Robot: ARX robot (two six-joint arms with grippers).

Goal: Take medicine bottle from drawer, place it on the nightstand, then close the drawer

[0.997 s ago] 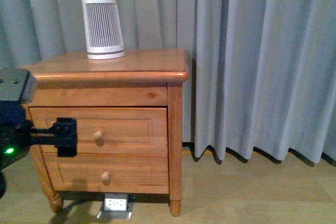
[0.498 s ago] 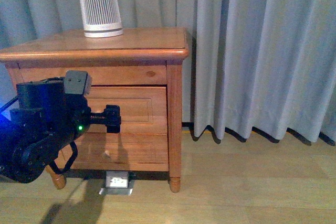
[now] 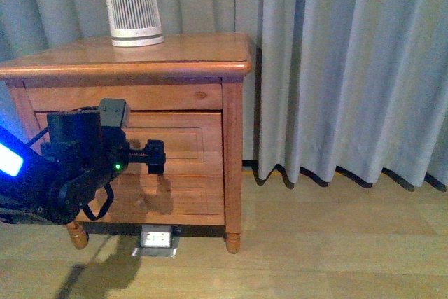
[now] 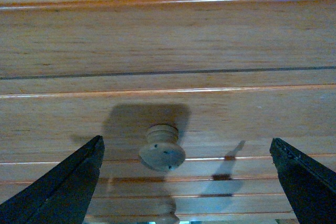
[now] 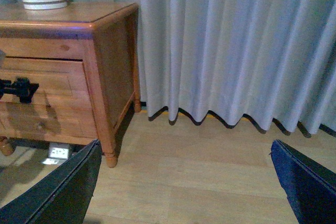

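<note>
The upper drawer (image 3: pixel 194 142) is set apart from the rail above by a dark straight gap (image 3: pixel 183 110), so the drawer will slide straight out under the rail when I pull.
The pine nightstand (image 3: pixel 175 50) stands at the left. Its upper drawer (image 3: pixel 192 138) looks shut; its round knob (image 4: pixel 161 150) shows in the left wrist view. My left gripper (image 3: pixel 155 157) is open right in front of that drawer, and its fingers (image 4: pixel 63 187) stand either side of the knob, apart from it (image 4: pixel 186 182). My right gripper (image 5: pixel 184 192) is open and empty over the wooden floor, to the right of the nightstand (image 5: pixel 105 66). The medicine bottle is hidden.
A tall white ribbed device (image 3: pixel 133 5) stands on the nightstand top. The lower drawer (image 3: pixel 189 197) is shut, its knob (image 4: pixel 167 214) below the upper one. A floor socket box (image 3: pixel 157 237) lies under the nightstand. Grey curtains (image 3: pixel 336 68) hang behind and to the right.
My left arm has come further into the front view and its gripper has moved right, up to the upper drawer's front. The view of the nightstand has shifted.
</note>
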